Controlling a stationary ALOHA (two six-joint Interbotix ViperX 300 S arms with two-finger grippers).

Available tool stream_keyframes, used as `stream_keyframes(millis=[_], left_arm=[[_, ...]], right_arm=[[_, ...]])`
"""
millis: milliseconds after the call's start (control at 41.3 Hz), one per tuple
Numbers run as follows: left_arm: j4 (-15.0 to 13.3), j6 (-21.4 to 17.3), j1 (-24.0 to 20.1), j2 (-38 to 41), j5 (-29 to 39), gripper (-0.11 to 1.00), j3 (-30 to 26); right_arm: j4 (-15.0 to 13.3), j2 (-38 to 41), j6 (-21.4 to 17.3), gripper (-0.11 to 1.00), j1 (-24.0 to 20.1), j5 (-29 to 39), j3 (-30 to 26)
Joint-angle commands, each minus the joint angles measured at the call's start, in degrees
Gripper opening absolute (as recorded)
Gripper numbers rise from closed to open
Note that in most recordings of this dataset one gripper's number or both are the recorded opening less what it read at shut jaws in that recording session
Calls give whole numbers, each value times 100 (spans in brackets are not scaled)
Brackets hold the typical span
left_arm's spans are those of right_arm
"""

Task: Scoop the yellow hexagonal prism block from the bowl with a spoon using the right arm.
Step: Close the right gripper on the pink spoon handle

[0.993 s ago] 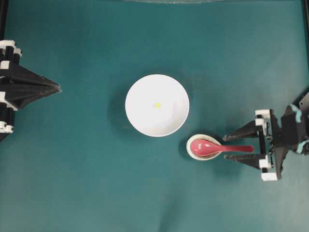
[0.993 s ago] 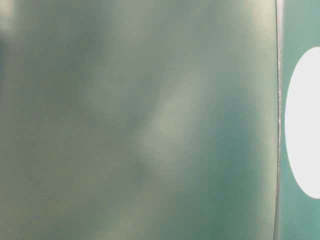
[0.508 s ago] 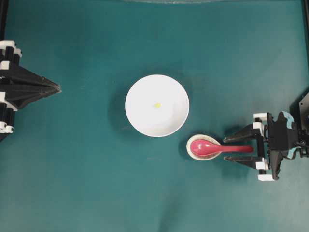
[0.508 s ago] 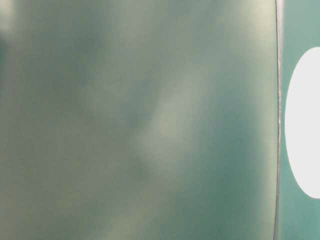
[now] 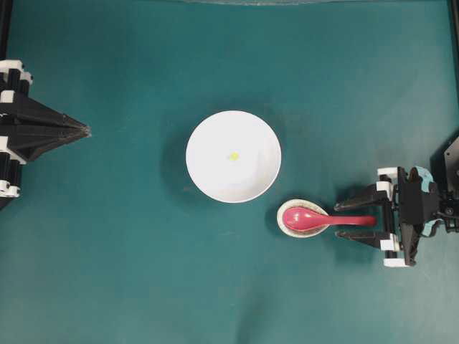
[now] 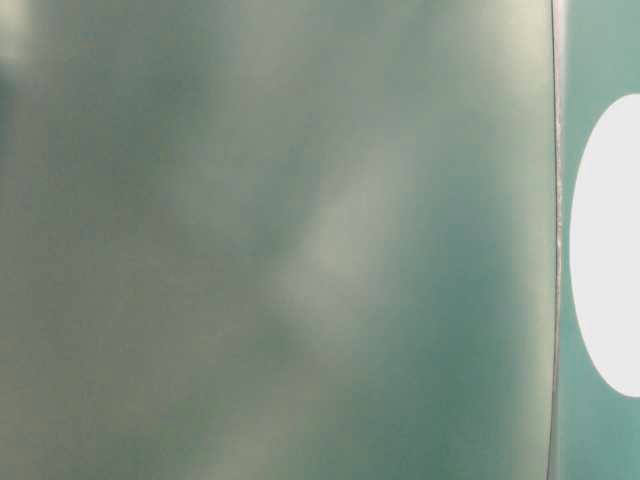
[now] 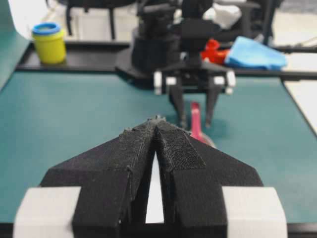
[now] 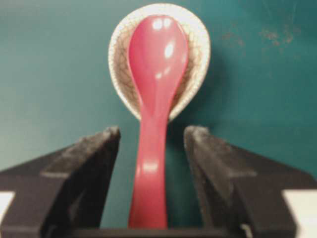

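Note:
The speckled dish's rim [image 5: 281,209] shows around the scoop, so the red-pink spoon [image 5: 330,220] will come free and leave the dish in place when I lift.
The white bowl [image 5: 208,168] sits mid-table with the tiny yellow hexagonal prism block [image 5: 233,155] inside it. To its lower right the red-pink spoon [image 5: 308,218] rests with its scoop in a small speckled dish [image 5: 301,233], handle pointing right. My right gripper [image 5: 337,220] is open and straddles the handle, one finger on each side, apart from it. In the right wrist view the spoon [image 8: 157,59] runs between the open right gripper's [image 8: 154,131] fingers. My left gripper [image 5: 87,130] is shut and empty at the far left, seen also in its own view [image 7: 157,119].
The left wrist view shows a yellow jar with a blue lid [image 7: 49,43] and a blue cloth [image 7: 255,53] beyond the table's far edge. The table-level view is blurred, with only a white shape [image 6: 610,250] at its right edge.
My right gripper has sunk lower around the spoon handle and tipped more steeply downward, its jaws still wide. The spoon, bowl, block and left arm have not moved.

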State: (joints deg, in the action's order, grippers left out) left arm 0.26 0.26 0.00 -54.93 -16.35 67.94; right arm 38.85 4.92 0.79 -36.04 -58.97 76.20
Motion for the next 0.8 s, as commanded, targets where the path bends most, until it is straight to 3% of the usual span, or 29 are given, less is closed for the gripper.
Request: stream_keyframes(millis=[0, 315, 775], left_arm=[[9, 9, 18, 44, -53, 4, -167], [9, 9, 9, 44, -62, 4, -167], [9, 9, 9, 35, -62, 4, -167]], right_arm=[[18, -62, 53, 60, -26, -35, -18], [18, -62, 88, 60, -26, -114, -44], [9, -62, 88, 44, -26, -132, -53]])
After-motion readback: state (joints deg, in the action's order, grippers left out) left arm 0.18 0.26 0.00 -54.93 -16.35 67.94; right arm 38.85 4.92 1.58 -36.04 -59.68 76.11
